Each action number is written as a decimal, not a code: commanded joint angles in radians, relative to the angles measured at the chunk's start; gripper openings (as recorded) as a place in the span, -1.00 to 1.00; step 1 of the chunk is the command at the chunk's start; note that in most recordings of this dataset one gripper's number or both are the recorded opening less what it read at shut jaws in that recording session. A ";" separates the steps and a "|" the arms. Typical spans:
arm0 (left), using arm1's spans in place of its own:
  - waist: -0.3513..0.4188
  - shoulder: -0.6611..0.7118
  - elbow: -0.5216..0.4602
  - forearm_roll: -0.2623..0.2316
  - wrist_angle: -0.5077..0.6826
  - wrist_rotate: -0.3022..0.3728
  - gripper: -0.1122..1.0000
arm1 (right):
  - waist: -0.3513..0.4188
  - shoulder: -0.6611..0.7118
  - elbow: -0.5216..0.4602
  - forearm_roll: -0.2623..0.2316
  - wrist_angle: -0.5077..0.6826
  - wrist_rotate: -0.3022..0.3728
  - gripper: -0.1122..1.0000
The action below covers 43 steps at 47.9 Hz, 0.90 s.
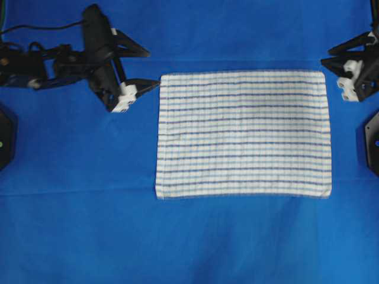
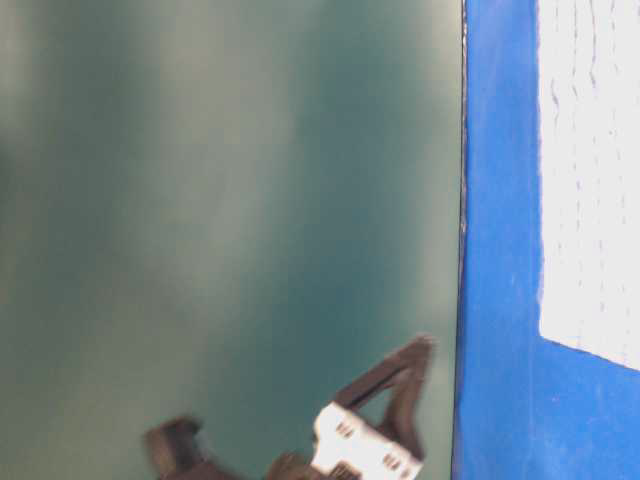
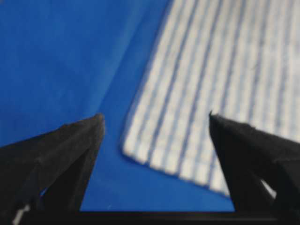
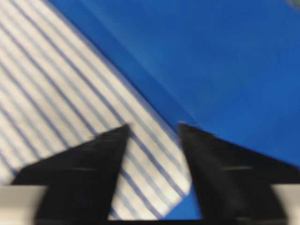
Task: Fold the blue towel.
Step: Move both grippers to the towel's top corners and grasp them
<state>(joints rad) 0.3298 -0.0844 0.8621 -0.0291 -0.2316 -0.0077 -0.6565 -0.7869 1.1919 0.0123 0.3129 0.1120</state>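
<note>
The blue-striped white towel's far corner [image 3: 129, 146] is flat between my left gripper's spread fingers, so I should keep moving down until they reach the towel's edge [image 1: 164, 77], then close them.
The towel [image 1: 243, 135], white with thin blue stripes, lies flat and unfolded a little right of the middle. My left gripper [image 1: 153, 67] is open at the towel's far left corner, with one fingertip at the corner. In the left wrist view, that corner of the towel [image 3: 206, 89] lies between the spread left gripper [image 3: 154, 116] fingers. My right gripper [image 1: 325, 57] stands open at the far right corner. The right wrist view shows that corner of the towel [image 4: 70, 93] between the parted right gripper [image 4: 153, 125] fingers. Neither gripper holds anything.
A plain blue cloth [image 1: 77, 225] covers the whole table, with faint creases. Black arm bases sit at the left edge [image 1: 6, 136] and the right edge [image 1: 373, 142]. The table-level view shows the table's edge [image 2: 462, 250], part of the towel [image 2: 590, 180] and one gripper's fingers [image 2: 385, 375].
</note>
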 commanded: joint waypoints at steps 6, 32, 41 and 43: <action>0.046 0.120 -0.098 -0.002 0.066 -0.002 0.77 | -0.074 0.129 0.000 -0.018 -0.017 0.002 0.34; 0.083 0.359 -0.183 0.000 0.037 0.000 0.77 | -0.146 0.456 0.000 -0.040 -0.172 0.000 0.31; 0.080 0.360 -0.175 -0.002 0.051 -0.003 0.66 | -0.133 0.483 0.000 -0.040 -0.187 -0.008 0.26; 0.077 0.359 -0.175 -0.002 0.058 -0.003 0.58 | -0.132 0.483 0.000 -0.040 -0.187 -0.009 0.20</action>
<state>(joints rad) 0.4111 0.2792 0.6857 -0.0276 -0.1933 -0.0061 -0.7946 -0.3022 1.2057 -0.0276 0.1335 0.1058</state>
